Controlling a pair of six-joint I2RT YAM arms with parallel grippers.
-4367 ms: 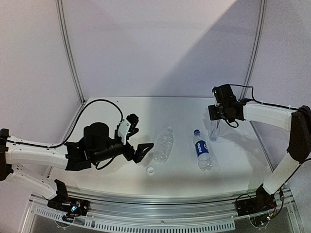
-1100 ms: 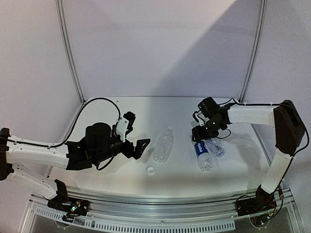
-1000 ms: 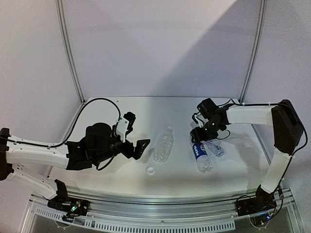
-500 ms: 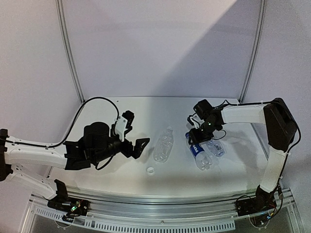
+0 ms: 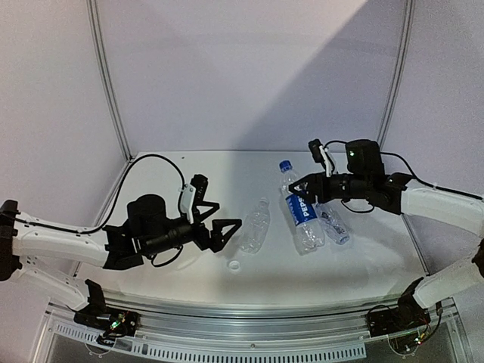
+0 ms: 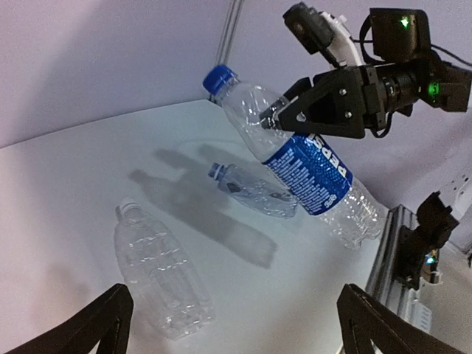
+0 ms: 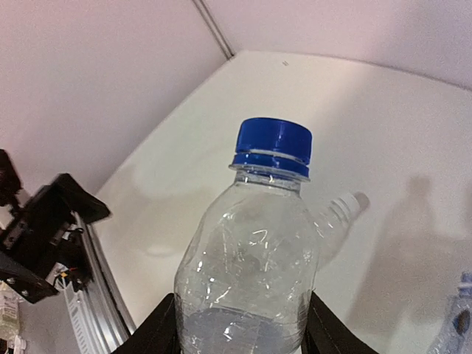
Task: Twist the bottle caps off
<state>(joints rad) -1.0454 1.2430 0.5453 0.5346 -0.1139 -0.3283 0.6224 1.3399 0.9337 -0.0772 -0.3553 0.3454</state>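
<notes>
My right gripper is on the blue-label bottle's shoulder (image 5: 289,180) and the bottle's label is free, so my left gripper should keep going toward that label (image 5: 301,209) until its fingers close there.
My right gripper (image 5: 311,192) is shut on the blue-label bottle (image 5: 302,214) and holds it tilted above the table, its blue cap (image 5: 285,165) on and pointing up and away. In the right wrist view the fingers (image 7: 158,329) clamp the bottle (image 7: 247,273) below its blue cap (image 7: 273,145). My left gripper (image 5: 217,220) is open and empty, left of a plain bottle (image 5: 255,225) that lies on the table with no cap (image 6: 127,209). A second plain bottle (image 5: 333,222) lies under the raised one. A loose white cap (image 5: 234,265) lies near the front.
The white table (image 5: 181,170) is walled by pale panels at the back and sides. A metal rail (image 5: 227,344) runs along the front edge. The left arm's black cable (image 5: 144,160) loops over the table's left part.
My right gripper has lifted the blue-label bottle off the table and swung it up to a tilt, after laying a plain bottle down. My left gripper barely shifted.
</notes>
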